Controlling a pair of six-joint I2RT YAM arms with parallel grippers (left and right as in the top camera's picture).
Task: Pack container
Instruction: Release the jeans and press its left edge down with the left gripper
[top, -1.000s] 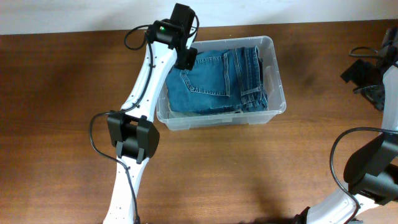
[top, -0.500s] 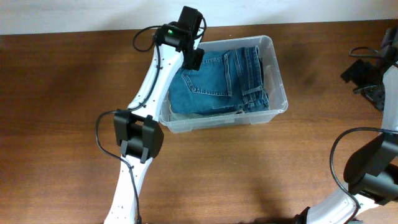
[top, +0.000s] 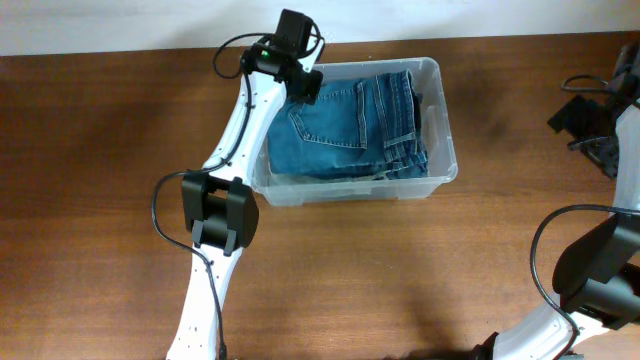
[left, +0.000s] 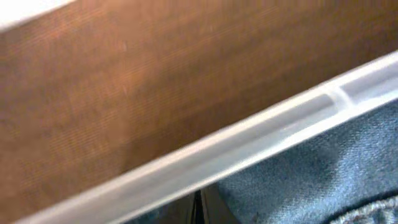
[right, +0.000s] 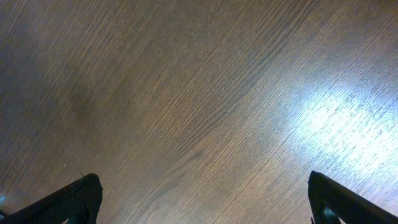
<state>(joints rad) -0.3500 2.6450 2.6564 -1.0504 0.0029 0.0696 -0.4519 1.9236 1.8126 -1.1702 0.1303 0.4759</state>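
Note:
Next, I pull back and push down on the jeans further inside (top: 300, 138), because the container sits crooked with my left gripper close against its back rim (top: 345, 69).
The container (top: 448, 128), a clear plastic bin, stands at the back middle of the table with folded blue jeans (top: 345, 130) inside. My left gripper (top: 303, 84) is at its back left corner, pointing down inside the rim. In the left wrist view the container rim (left: 249, 140) crosses diagonally, the jeans (left: 323, 168) lie to the right, and the left gripper (left: 199, 210) shows its fingers pressed together, shut with nothing visible between them. My right gripper (right: 205, 199) is open over bare wood, far right of the container.
The right arm (top: 595, 265) loops along the table's right edge. The left arm's elbow (top: 218, 212) hangs over the wood just left of the container's front corner. A pale wall runs along the table's back edge.
The left gripper swung a little right and dropped a little, staying at the container's back left corner. The container shifted slightly and now sits squarer. The right arm has not moved.

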